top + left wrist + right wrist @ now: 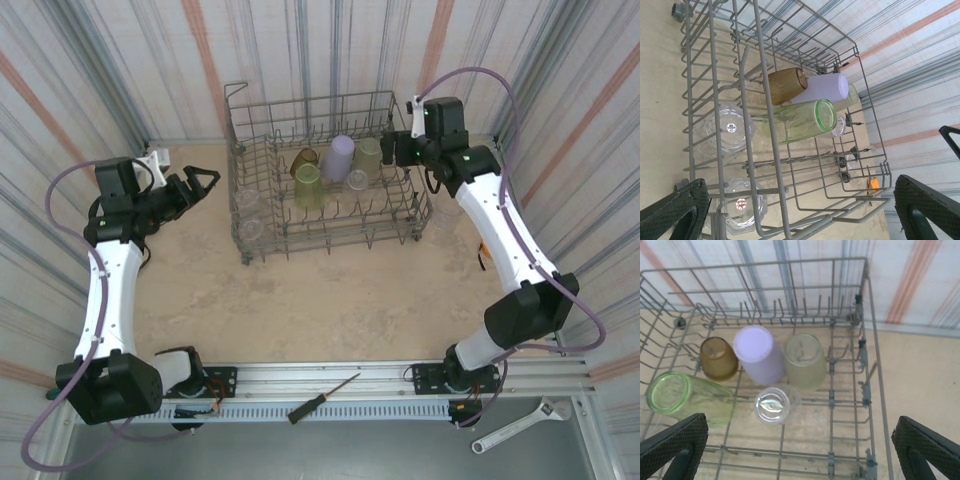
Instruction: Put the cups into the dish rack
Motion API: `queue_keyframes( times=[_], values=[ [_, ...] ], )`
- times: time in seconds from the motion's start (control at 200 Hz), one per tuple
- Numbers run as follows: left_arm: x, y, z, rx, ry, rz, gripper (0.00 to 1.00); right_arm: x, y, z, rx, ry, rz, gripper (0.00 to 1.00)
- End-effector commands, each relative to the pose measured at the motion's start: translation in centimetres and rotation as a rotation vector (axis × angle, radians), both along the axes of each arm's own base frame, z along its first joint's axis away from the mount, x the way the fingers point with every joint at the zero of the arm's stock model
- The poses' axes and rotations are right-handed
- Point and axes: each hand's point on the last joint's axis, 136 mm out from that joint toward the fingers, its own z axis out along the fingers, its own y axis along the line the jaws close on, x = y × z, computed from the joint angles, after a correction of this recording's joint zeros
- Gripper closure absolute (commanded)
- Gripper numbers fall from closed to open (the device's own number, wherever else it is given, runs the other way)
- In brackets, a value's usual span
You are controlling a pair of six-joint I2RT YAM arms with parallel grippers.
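Observation:
The clear cup (447, 214) stands free outside the rack and my fingers are wide open, so my right gripper keeps going to the cup's rim (436, 206) and closes there.
The grey wire dish rack (310, 103) stands at the back middle of the table. Inside it sit several cups: amber (303, 159), lilac (338, 157), pale yellow-green (368, 156), green (308, 187) and a small clear one (357, 180). Two more clear cups (250, 215) rest at the rack's left end. My left gripper (205, 182) hangs open just left of the rack, holding nothing. My right gripper (398, 150) is open above the rack's far right corner. The right wrist view looks down on the lilac cup (758, 354) and the clear cup (772, 404) between wide-apart fingers.
A screwdriver (323, 397) lies on the metal rail (330, 378) at the near edge and a wrench (520, 423) at the near right. Striped corrugated walls (100, 60) close in the table. A small orange piece (873, 184) lies to the right of the rack.

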Motion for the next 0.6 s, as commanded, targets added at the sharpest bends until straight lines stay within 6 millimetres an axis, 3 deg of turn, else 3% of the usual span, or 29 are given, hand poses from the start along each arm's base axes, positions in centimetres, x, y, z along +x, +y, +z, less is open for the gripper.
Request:
queue_keyframes(
  times=[0.0,0.291,0.591],
  values=[
    [-0.3,0.3,0.6,0.026,-0.039,0.005,0.01,-1.2,-2.2,0.3,0.057,0.014,-0.054,0.01],
    [-0.3,0.3,0.6,0.013,-0.04,0.009,0.01,-1.8,-9.4,-2.4,0.152,0.109,-0.222,0.01],
    [-0.4,0.1,0.4,-0.004,-0.033,0.007,0.01,-1.2,-11.9,-7.8,0.186,0.233,-0.312,0.01]
  ],
)
